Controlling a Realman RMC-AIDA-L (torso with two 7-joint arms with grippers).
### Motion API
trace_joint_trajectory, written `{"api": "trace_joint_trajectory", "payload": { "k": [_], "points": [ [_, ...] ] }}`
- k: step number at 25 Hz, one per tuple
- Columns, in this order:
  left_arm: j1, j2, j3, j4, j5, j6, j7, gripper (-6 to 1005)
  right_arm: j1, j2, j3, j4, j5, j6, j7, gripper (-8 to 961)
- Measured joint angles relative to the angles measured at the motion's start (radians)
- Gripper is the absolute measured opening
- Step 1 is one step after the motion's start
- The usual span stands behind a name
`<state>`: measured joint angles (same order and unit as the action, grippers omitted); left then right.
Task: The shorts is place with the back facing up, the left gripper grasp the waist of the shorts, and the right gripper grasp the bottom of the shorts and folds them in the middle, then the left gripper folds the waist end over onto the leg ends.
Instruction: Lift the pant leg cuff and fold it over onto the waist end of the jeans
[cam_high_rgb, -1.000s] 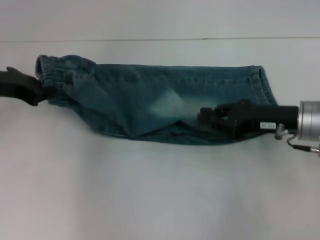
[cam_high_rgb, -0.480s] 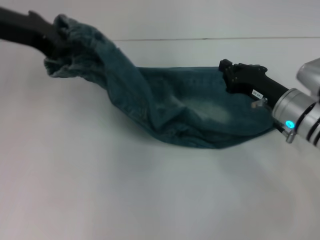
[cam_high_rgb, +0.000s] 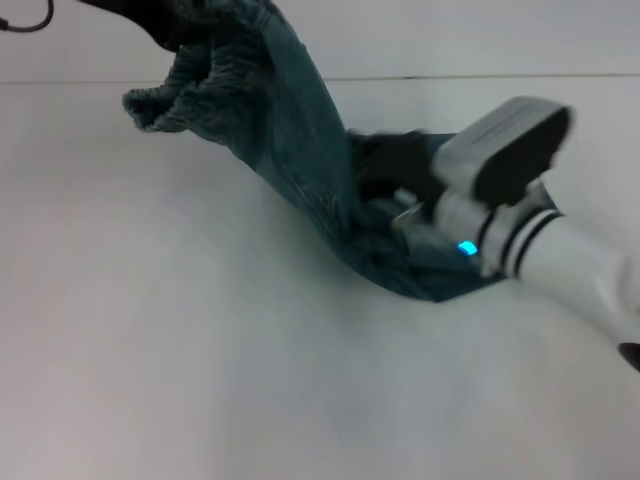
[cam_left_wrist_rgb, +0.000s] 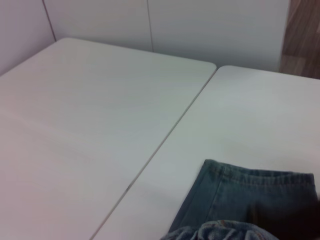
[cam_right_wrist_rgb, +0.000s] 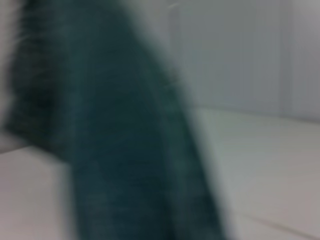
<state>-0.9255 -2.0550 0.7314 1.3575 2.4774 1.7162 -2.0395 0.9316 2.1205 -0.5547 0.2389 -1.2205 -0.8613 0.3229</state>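
The leg ends, where the waist (cam_high_rgb: 165, 108) must land, are under my right gripper's arm, but next my right gripper still moves farther outward, and the jeans shift with it, so it's too early for my left gripper to lay the waist down there.
The faded blue-green jeans (cam_high_rgb: 290, 130) are folded lengthwise and hang in a slope from the upper left down to the table. My left gripper (cam_high_rgb: 165, 25) is high at the top left, shut on the ruched waist (cam_high_rgb: 170, 100), which droops below it. My right gripper (cam_high_rgb: 385, 165) is low over the middle of the jeans, its white arm (cam_high_rgb: 560, 260) covering the bottom of the jeans. The left wrist view shows the stitched leg ends (cam_left_wrist_rgb: 250, 175) lying flat on the table. Blurred denim (cam_right_wrist_rgb: 125, 150) fills the right wrist view.
The white table (cam_high_rgb: 200, 350) spreads in front of and to the left of the jeans. A seam (cam_left_wrist_rgb: 165, 140) runs between two tabletops, with a white wall behind. Nothing else lies on the surface.
My left gripper has lifted the waist up and rightward, peeling the jeans off the table. My right gripper has left the near fold, swung to the far edge, then moved left over the jeans.
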Motion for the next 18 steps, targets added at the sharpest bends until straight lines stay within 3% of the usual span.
{"api": "trace_joint_trajectory", "payload": {
  "k": [4,11,18],
  "points": [
    [-0.014,0.0,0.007,-0.003,0.003,0.001,0.0,98,0.067,0.001,0.134,0.099,-0.242,0.043,-0.005,25],
    [0.001,-0.001,0.022,-0.003,0.006,0.001,0.0,99,0.054,0.001,0.485,0.19,-0.724,0.131,-0.006,23],
    [0.033,-0.007,0.055,-0.009,0.001,-0.004,0.008,99,0.012,0.0,0.577,0.2,-0.86,0.152,0.002,23]
  ]
}}
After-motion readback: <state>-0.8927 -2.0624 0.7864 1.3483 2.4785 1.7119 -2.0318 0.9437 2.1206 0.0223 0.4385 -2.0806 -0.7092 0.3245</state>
